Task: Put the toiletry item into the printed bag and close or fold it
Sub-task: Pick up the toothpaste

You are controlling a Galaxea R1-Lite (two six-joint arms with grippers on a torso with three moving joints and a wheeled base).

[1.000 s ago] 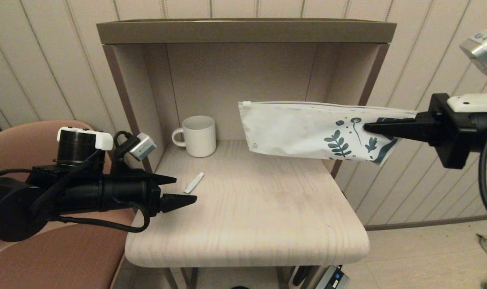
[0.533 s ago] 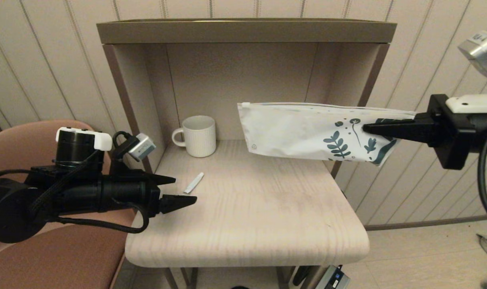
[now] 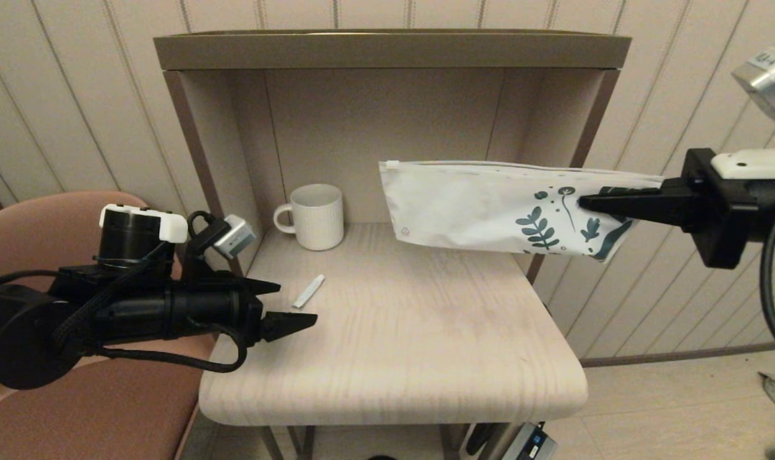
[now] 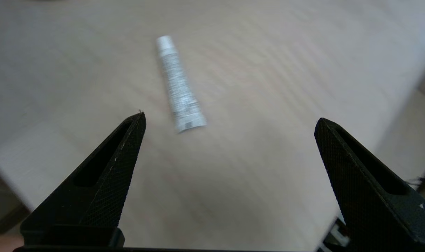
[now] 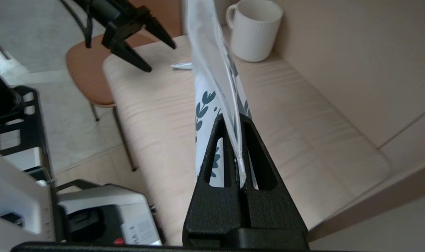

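Next, my left gripper moves forward and centers the tube before it closes, because the tube's flat end (image 3: 298, 304) is beyond its fingertips and close to one finger.
The toiletry item (image 3: 309, 291), a slim white tube, lies flat on the pale wooden table (image 3: 393, 358), left of its middle; it also shows in the left wrist view (image 4: 179, 85). My left gripper (image 3: 291, 305) is open, low over the table's left edge, with the tube just beyond its fingertips. The printed bag (image 3: 489, 207) hangs level in the air above the table's right rear, leaf-printed end to the right. My right gripper (image 3: 582, 203) is shut on that printed end, a little below its top edge (image 5: 235, 140).
A white ribbed mug (image 3: 315, 216) stands at the back left inside the open shelf box (image 3: 387, 51). A brown chair (image 3: 106, 396) sits left of the table under my left arm. Equipment lies on the floor at the lower right.
My left gripper has shifted slightly right and down toward the tube. The right gripper and bag have barely moved.
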